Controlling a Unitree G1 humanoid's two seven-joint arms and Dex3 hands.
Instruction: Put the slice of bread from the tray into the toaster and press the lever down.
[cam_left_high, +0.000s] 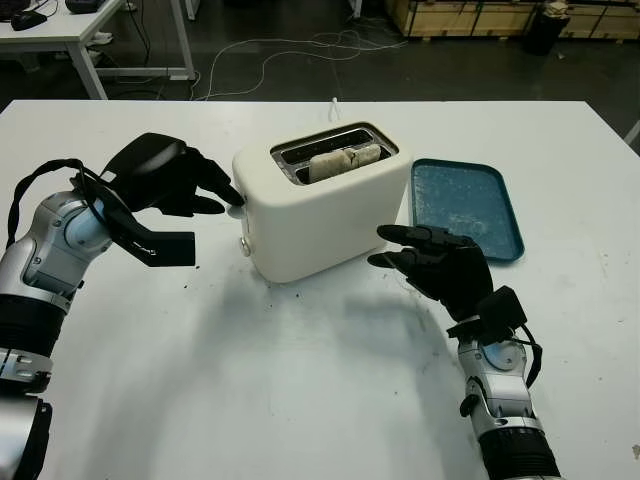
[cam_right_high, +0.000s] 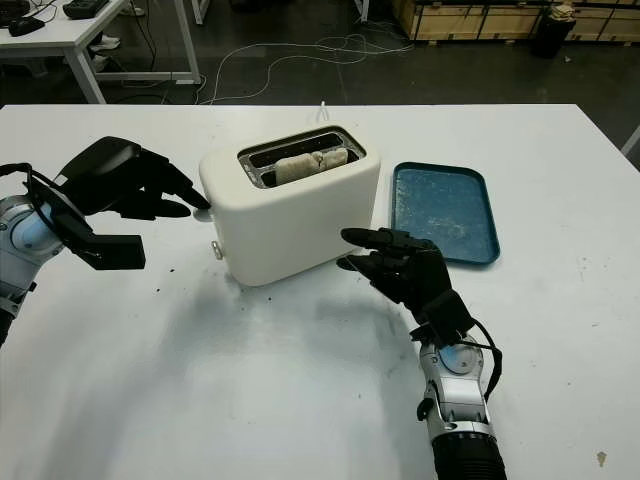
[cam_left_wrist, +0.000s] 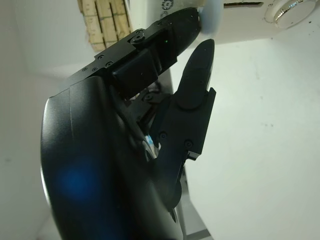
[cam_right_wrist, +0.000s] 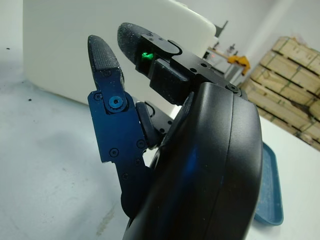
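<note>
I expect the slice of bread (cam_left_high: 345, 162) to sink from view once I push the lever down, because the white lever (cam_left_high: 237, 211) sits high above the round dial.
A white toaster (cam_left_high: 320, 215) stands mid-table with the slice of bread (cam_left_high: 343, 160) standing up in one of its top slots. My left hand (cam_left_high: 222, 198) is at the toaster's left end, open, and one fingertip (cam_left_wrist: 192, 20) touches the white lever (cam_left_wrist: 207, 15) near the top of that end. A round dial (cam_left_high: 245, 245) sits lower on the same end. My right hand (cam_left_high: 388, 247) is open just off the toaster's near right corner, holding nothing. The blue tray (cam_left_high: 465, 205) lies to the right of the toaster with only crumbs in it.
Dark crumbs dot the white table (cam_left_high: 300, 380) in front of the toaster. Beyond the table's far edge are floor cables (cam_left_high: 300, 50), another white table (cam_left_high: 60, 30) at back left and wooden crates (cam_left_high: 470, 15) at back right.
</note>
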